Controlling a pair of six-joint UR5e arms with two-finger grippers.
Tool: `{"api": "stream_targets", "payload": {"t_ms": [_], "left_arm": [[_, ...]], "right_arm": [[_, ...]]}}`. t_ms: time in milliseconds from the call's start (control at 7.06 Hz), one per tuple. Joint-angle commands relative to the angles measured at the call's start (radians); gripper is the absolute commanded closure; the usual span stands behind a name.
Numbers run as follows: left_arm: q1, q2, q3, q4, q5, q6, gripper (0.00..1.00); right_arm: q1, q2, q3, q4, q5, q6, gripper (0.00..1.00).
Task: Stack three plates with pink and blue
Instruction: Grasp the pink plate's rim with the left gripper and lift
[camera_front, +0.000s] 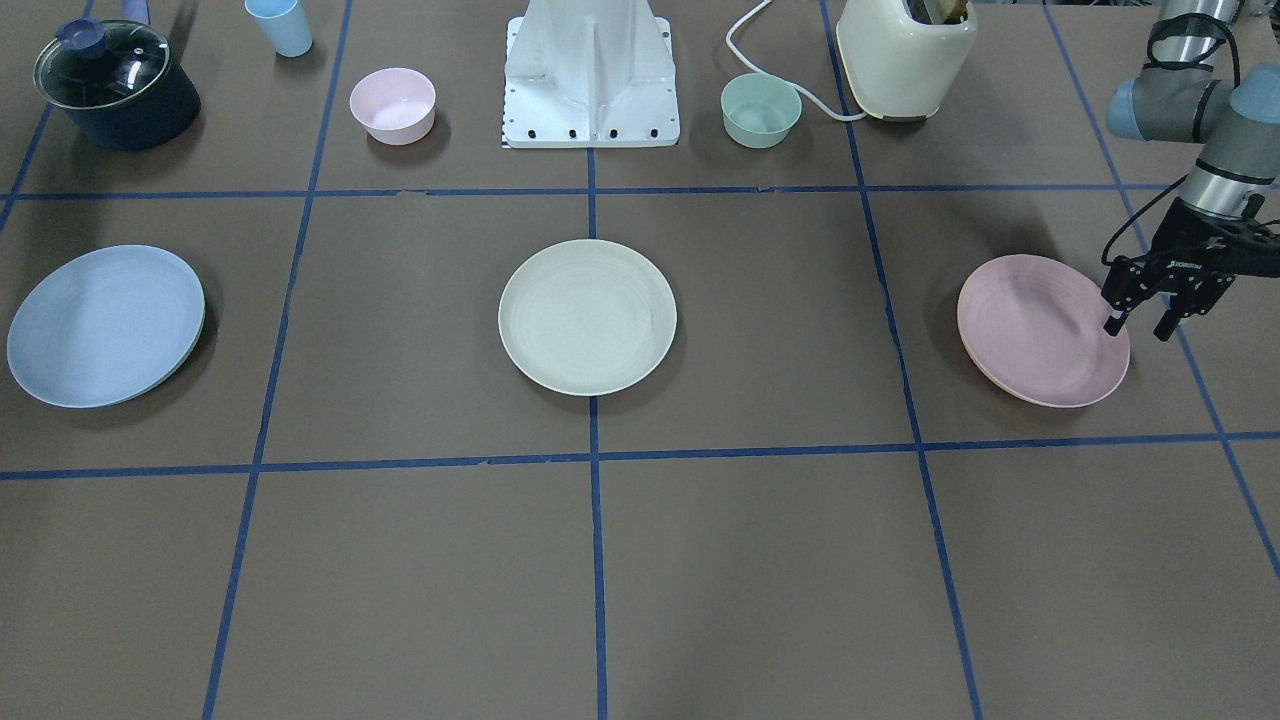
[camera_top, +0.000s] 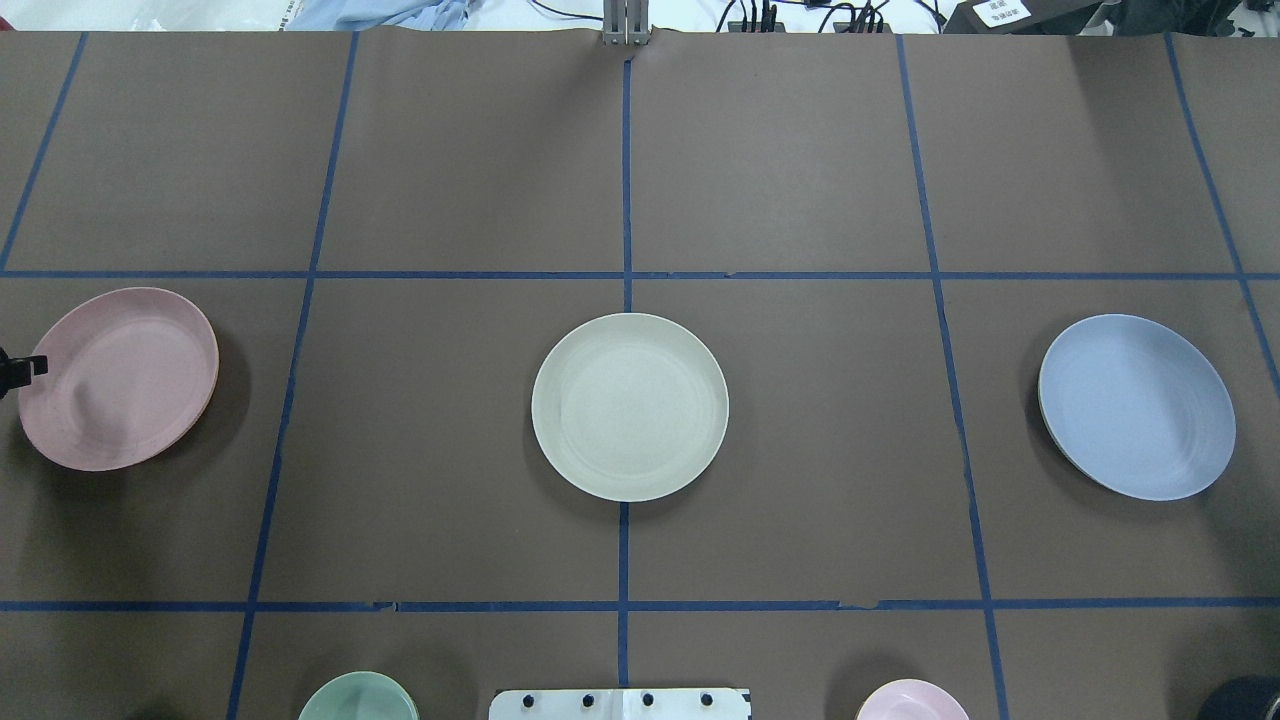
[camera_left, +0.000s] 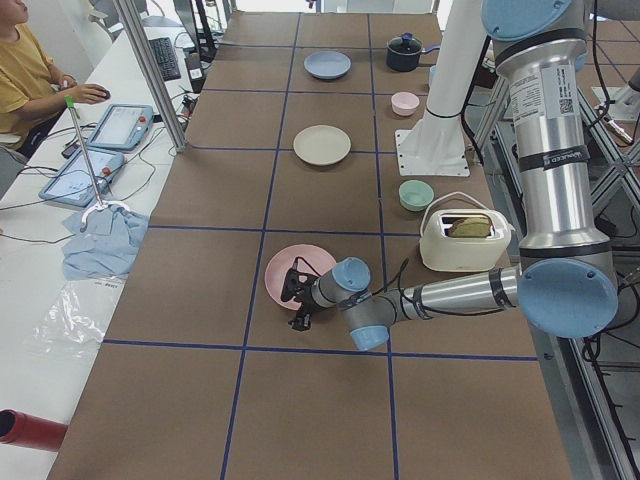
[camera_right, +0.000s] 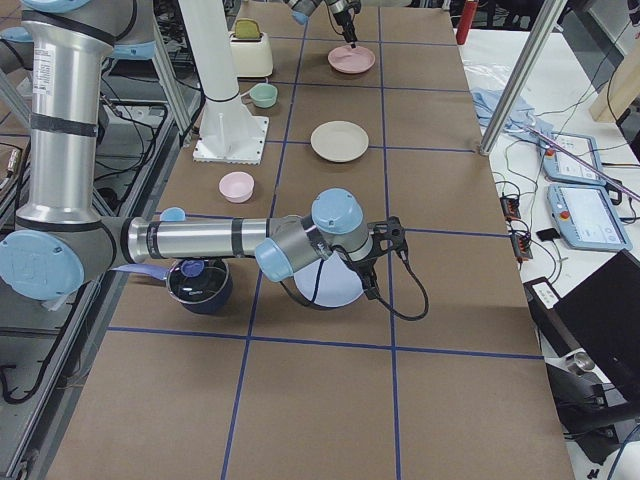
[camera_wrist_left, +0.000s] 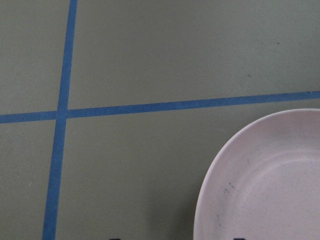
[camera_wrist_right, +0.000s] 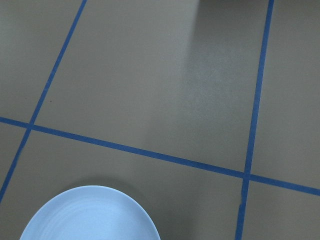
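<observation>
The pale pink plate (camera_front: 1041, 331) should nest and almost hide the cream-white plate (camera_front: 588, 317) when I lower it, because the round rims of both plates look equally big.
The pale pink plate (camera_front: 1040, 330) lies flat at the table's left end. My left gripper (camera_front: 1138, 328) is open, low at the plate's outer rim, with one finger over the rim and one outside it. The left wrist view shows that plate (camera_wrist_left: 270, 180) at the lower right. The cream-white plate (camera_front: 587, 316) lies in the middle. The pale blue plate (camera_front: 105, 325) lies at the right end. My right gripper (camera_right: 390, 237) hovers over the blue plate's edge (camera_right: 325, 288) and is open.
Along the robot's side stand a dark pot with a glass lid (camera_front: 115, 85), a blue cup (camera_front: 280, 25), a small pink bowl (camera_front: 392, 105), the white robot base (camera_front: 590, 75), a mint-green bowl (camera_front: 761, 110) and a cream toaster (camera_front: 905, 55).
</observation>
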Motion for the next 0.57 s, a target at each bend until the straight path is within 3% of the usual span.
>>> {"api": "stream_targets", "payload": {"t_ms": [0,425], "left_arm": [[0.011,-0.008,-0.005,-0.003,0.000,0.002,1.00],[0.006,-0.005,-0.044,-0.021,-0.015,0.011,1.00]], "right_arm": [[0.000,0.000,-0.001,0.000,0.000,0.000,0.00],[0.000,-0.008,-0.001,0.008,0.002,0.001,0.00]]}}
